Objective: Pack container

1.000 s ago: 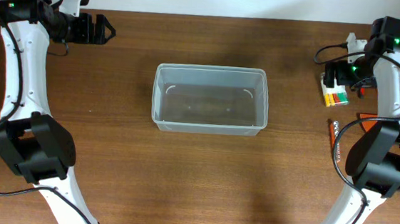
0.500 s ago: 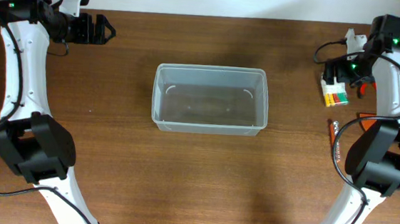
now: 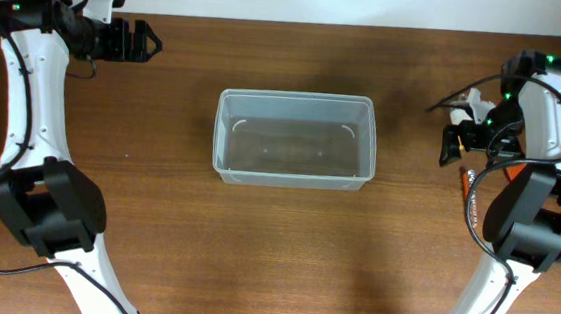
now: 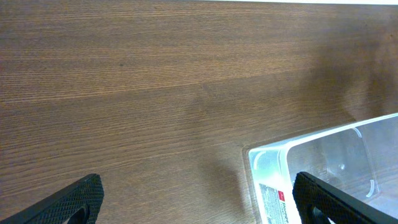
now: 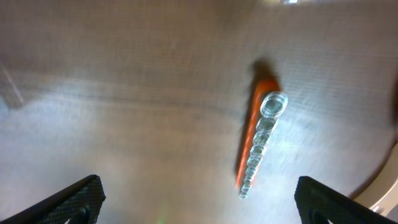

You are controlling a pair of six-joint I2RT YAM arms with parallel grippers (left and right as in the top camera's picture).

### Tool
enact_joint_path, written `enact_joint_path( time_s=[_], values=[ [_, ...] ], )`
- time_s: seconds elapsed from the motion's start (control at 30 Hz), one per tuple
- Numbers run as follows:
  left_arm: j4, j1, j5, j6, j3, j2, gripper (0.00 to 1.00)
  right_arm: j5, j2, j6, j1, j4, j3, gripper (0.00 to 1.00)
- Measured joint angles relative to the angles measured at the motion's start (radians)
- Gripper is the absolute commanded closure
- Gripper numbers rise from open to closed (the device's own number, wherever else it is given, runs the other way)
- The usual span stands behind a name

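The packet [image 3: 460, 117] lies beyond the socket bar [image 3: 471, 200], and my right gripper is hanging over the bar, so next I move outward toward the far edge and go down over the packet.
The clear rectangular container [image 3: 293, 139] stands empty at the table's middle; its near corner with a label shows in the left wrist view [image 4: 323, 163]. My left gripper [image 3: 145, 41] is open and empty at the far left, well away from the container, with wood between its fingertips [image 4: 69, 200]. My right gripper [image 3: 450, 143] is open and empty to the right of the container. In the blurred right wrist view it hangs above an orange rail of small sockets [image 5: 256, 144]. The small packet of coloured pieces is hidden under the right wrist.
The socket rail [image 3: 471, 195] lies near the right edge, partly under the right arm. Black cables loop round the right arm. The table's far edge runs just behind the left gripper.
My right gripper has swung from above the coloured packet toward the front and left, and now covers the packet. The left arm and the container have not moved.
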Motion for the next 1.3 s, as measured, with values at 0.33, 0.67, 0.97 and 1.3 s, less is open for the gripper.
enact_joint_path(
  time_s=[0.33,0.67,0.97,1.3],
  values=[
    [0.000,0.000,0.000,0.000,0.000,0.000,0.01,-0.001,0.000,0.088,-0.031,-0.129,0.000,0.01],
    [0.000,0.000,0.000,0.000,0.000,0.000,0.01,-0.070,-0.095,0.108,-0.095,-0.010,-0.002,0.01],
    [0.000,0.000,0.000,0.000,0.000,0.000,0.01,-0.047,-0.129,0.108,0.011,0.085,0.050,0.01],
    [0.000,0.000,0.000,0.000,0.000,0.000,0.01,0.010,0.010,0.170,0.089,0.052,0.534,0.01]
  ],
)
